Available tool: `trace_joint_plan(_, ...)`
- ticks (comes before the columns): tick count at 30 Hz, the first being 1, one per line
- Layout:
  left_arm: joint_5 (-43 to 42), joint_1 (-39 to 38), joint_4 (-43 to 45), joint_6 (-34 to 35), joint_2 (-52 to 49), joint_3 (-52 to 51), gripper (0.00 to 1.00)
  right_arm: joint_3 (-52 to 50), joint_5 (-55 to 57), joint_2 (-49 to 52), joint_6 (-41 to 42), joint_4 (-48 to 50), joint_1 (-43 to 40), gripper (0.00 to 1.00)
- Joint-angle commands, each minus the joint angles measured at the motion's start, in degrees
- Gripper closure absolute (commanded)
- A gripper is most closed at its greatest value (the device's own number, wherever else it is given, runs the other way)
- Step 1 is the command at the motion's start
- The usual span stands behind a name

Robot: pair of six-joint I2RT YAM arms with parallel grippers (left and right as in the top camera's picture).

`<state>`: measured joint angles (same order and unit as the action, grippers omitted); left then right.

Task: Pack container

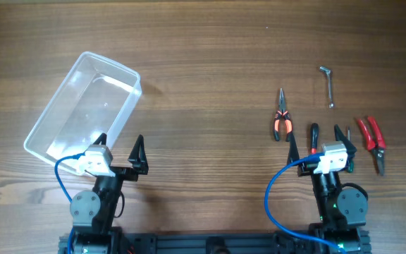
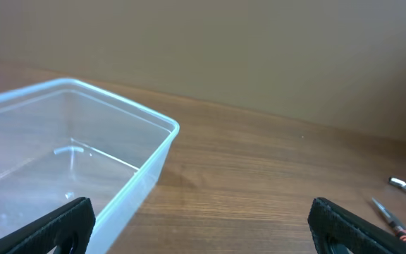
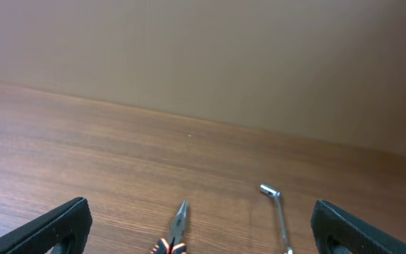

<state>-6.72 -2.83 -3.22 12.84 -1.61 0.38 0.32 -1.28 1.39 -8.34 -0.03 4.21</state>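
The clear tub (image 1: 83, 109) lies at a slant far from the pliers, so my left gripper should grab the tub's near end (image 1: 42, 158) and move the tub next to the pliers before packing.
The container (image 1: 83, 107) is a clear plastic tub, empty, lying at an angle on the left of the table; it also shows in the left wrist view (image 2: 69, 169). My left gripper (image 1: 120, 148) is open and empty at the tub's near right corner. Orange-handled needle-nose pliers (image 1: 281, 117) lie right of centre and show in the right wrist view (image 3: 177, 229). A silver socket wrench (image 1: 328, 86) lies behind them, also in the right wrist view (image 3: 279, 215). Red-handled cutters (image 1: 372, 141) lie far right. My right gripper (image 1: 331, 134) is open and empty between pliers and cutters.
A small dark tool (image 1: 348, 134) lies just beside my right gripper's right finger. Bare wooden tabletop (image 1: 210, 85) separates the tub from the tools. Blue cables (image 1: 277, 204) loop from both arms at the table's front edge.
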Motion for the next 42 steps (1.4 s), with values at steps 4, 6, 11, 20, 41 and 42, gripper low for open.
trace_joint_plan(4,2.0,0.4,-2.3,4.3,-4.5,5.2,0.0,0.0,-1.8,0.6,23.1,0.4,0.4,0.0)
trace_joint_plan(6,3.8,0.4,-5.0,4.3,-8.3,10.6,0.0,0.7,-3.3,1.9,24.9,0.4,0.4,0.0)
trace_joint_plan(11,5.9,0.4,-14.0,4.4,-24.2,29.1,0.0,8.9,-5.0,11.1,24.2,0.1,0.4,0.0)
trace_joint_plan(20,11.0,5.6,-54.8,13.3,-57.7,65.4,0.0,41.9,-12.3,44.9,17.3,-23.6,0.4,0.0)
trace_joint_plan(41,8.2,35.3,-66.6,32.6,-74.1,71.8,0.0,68.3,-12.5,75.3,15.8,-50.6,0.4,0.0)
trace_joint_plan(42,8.9,35.6,-66.3,32.6,-75.8,71.8,0.0,68.3,-12.5,75.6,15.8,-50.6,0.4,0.0)
